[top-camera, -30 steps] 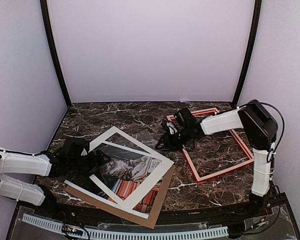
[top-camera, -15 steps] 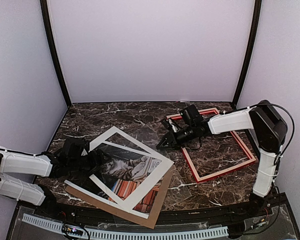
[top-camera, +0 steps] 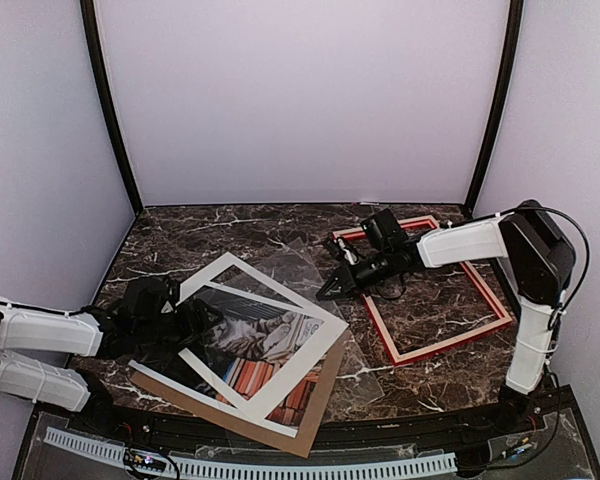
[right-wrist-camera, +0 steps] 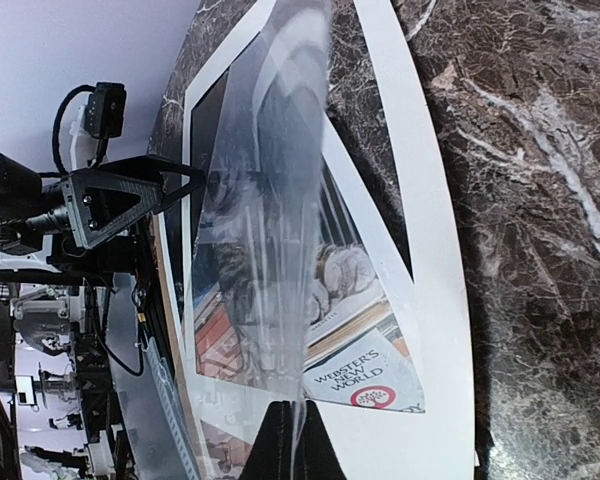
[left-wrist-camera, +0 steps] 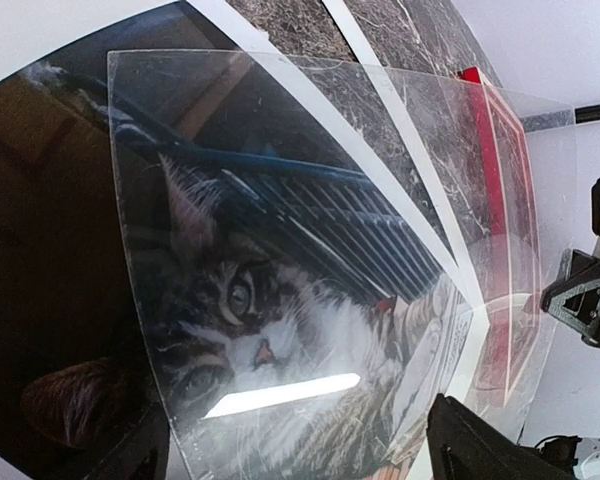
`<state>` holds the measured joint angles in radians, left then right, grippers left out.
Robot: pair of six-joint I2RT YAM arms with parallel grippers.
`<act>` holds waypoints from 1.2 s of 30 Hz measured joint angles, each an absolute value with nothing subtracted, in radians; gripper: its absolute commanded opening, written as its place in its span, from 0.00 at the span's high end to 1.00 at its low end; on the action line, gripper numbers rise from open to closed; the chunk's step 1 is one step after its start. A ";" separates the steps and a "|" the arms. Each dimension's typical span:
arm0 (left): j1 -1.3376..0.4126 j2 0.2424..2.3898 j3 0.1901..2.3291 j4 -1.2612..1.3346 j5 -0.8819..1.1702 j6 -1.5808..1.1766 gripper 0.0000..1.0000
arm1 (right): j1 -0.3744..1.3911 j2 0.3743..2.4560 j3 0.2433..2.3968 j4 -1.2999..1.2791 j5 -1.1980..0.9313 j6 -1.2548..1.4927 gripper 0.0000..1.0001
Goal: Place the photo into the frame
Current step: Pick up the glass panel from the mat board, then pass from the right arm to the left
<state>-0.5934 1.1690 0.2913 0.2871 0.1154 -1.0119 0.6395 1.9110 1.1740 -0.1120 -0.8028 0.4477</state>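
My right gripper is holding the clear sheet's far side (left-wrist-camera: 533, 300) raised. My open left gripper should carry on going toward the sheet's free edge (left-wrist-camera: 163, 385) and close on it.
The photo (top-camera: 260, 340) of the cat and books lies front left under a white mat (top-camera: 232, 263). The red frame (top-camera: 435, 347) lies flat at the right. My right gripper (top-camera: 325, 293) is shut on the edge of a clear sheet (top-camera: 358, 352), which slopes up from the table over the photo. In the right wrist view the fingertips (right-wrist-camera: 280, 445) pinch that sheet (right-wrist-camera: 270, 200) edge-on above the photo (right-wrist-camera: 370, 372). My left gripper (top-camera: 192, 322) is at the photo's left side, open. In its own view the clear sheet (left-wrist-camera: 310, 200) covers the cat, and the gripper (left-wrist-camera: 295, 445) stands wide.
A brown backing board (top-camera: 315, 420) lies under the mat near the front edge. The right gripper (left-wrist-camera: 585, 300) shows beyond the sheet in the left wrist view, with the red frame (left-wrist-camera: 485, 130) behind. The left gripper (right-wrist-camera: 110, 205) faces the right wrist camera.
My right gripper has closed on the clear sheet's edge and the sheet now tilts up off the table. The left arm has barely moved.
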 measured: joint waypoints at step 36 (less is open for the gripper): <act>-0.539 1.069 0.426 0.379 0.421 -0.498 0.01 | 0.488 1.524 1.131 0.156 -1.137 0.669 1.00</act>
<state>-0.5392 1.0695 0.4255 0.3794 0.4213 -0.4980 0.4885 1.5242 1.1313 0.1558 -1.1370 0.6685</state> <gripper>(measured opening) 0.989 0.011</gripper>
